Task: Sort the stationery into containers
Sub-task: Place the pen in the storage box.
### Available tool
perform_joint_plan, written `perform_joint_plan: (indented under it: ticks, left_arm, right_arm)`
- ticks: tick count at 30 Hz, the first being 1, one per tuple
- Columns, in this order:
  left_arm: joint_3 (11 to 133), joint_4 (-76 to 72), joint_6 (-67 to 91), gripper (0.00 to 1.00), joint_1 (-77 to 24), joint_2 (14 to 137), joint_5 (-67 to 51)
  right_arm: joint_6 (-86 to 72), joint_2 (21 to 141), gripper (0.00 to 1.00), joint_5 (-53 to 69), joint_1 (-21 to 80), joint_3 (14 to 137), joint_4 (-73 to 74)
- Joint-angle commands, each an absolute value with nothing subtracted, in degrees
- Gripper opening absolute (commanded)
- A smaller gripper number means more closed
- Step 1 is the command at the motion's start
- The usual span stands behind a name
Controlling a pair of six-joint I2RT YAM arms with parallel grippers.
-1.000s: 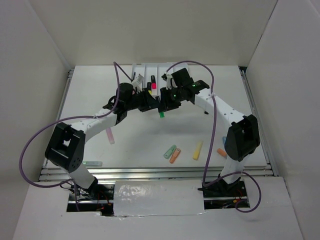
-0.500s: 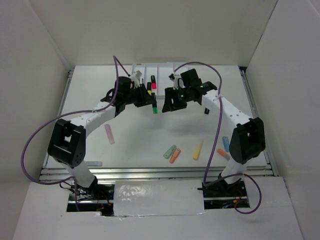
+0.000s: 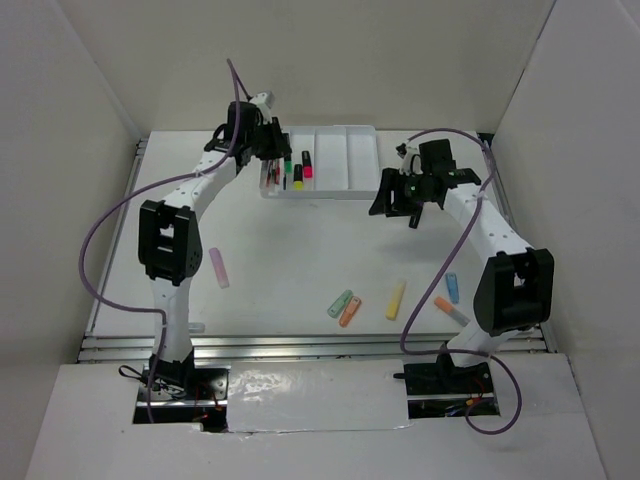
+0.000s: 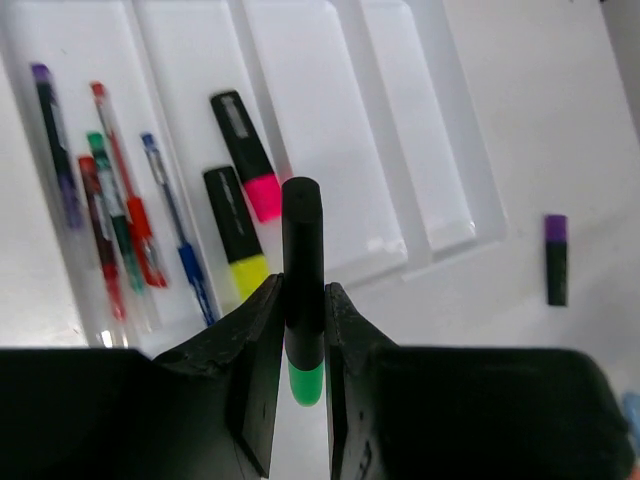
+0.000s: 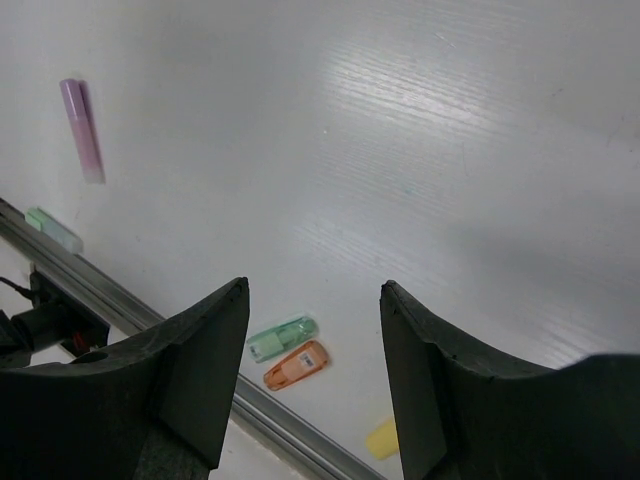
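The purple-capped highlighter [image 3: 415,217] is close to my right gripper and a long way from the highlighters' compartment [image 3: 302,172], so my right gripper should pick it up and pass it to my left gripper.
My left gripper [image 4: 303,330] is shut on a black highlighter with a green cap [image 4: 302,250], held upright above the white tray [image 4: 320,150]. In the top view this gripper [image 3: 270,148] hangs over the left end of the tray [image 3: 345,165]. The tray's left compartment holds several thin pens [image 4: 110,230]. The one beside it holds a pink-capped highlighter [image 4: 245,155] and a yellow-capped highlighter [image 4: 232,230]. My right gripper [image 3: 390,200] stands open and empty, right of the tray, high over the table [image 5: 312,292].
A purple-capped highlighter [image 4: 557,258] lies on the table right of the tray. Loose markers lie nearer the front: pink [image 3: 218,267], green [image 3: 340,303], orange [image 3: 350,312], yellow [image 3: 396,299], blue [image 3: 452,288], another orange [image 3: 447,309]. A pale green one [image 3: 185,326] rests at the front rail.
The two grippers were together at mid-table on the green-capped highlighter. The right one let go, opened and drew away to the right. The left one carried the highlighter back over the tray.
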State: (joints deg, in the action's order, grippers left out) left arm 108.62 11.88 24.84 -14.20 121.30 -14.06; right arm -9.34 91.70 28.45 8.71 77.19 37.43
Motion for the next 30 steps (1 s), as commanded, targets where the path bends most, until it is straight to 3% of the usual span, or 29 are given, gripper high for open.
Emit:
perform_joint_plan:
  ticks: [1,18,21,23,24,30]
  left_arm:
    - [115.1,14.5,19.3,0.0,-13.4,126.4,-11.9]
    - [122.7,6.8,21.7,0.04,-14.4,139.9,-19.6]
    - [123.6,7.3,21.5,0.15,-14.9,141.4,-19.0]
    - [123.6,7.0,21.9,0.32,-15.1,141.9,-18.6]
    - [123.7,7.0,22.1,0.45,-15.1,142.3,-18.3]
    - [123.1,5.9,22.9,0.66,-14.9,139.9,-18.0]
  right_arm:
    - [-8.8,88.3,0.62,30.1,6.8,75.9,35.2]
    - [-7.8,92.6,0.6,24.3,0.5,77.0,35.6]
    - [-8.3,94.7,0.6,19.9,0.4,79.1,36.3]
    - [-8.6,96.4,0.61,18.0,-1.9,79.9,36.8]
    - [-8.9,97.0,0.61,15.9,-2.2,80.7,37.0]
    - [-9.0,103.8,0.61,10.1,-4.5,85.0,38.1]
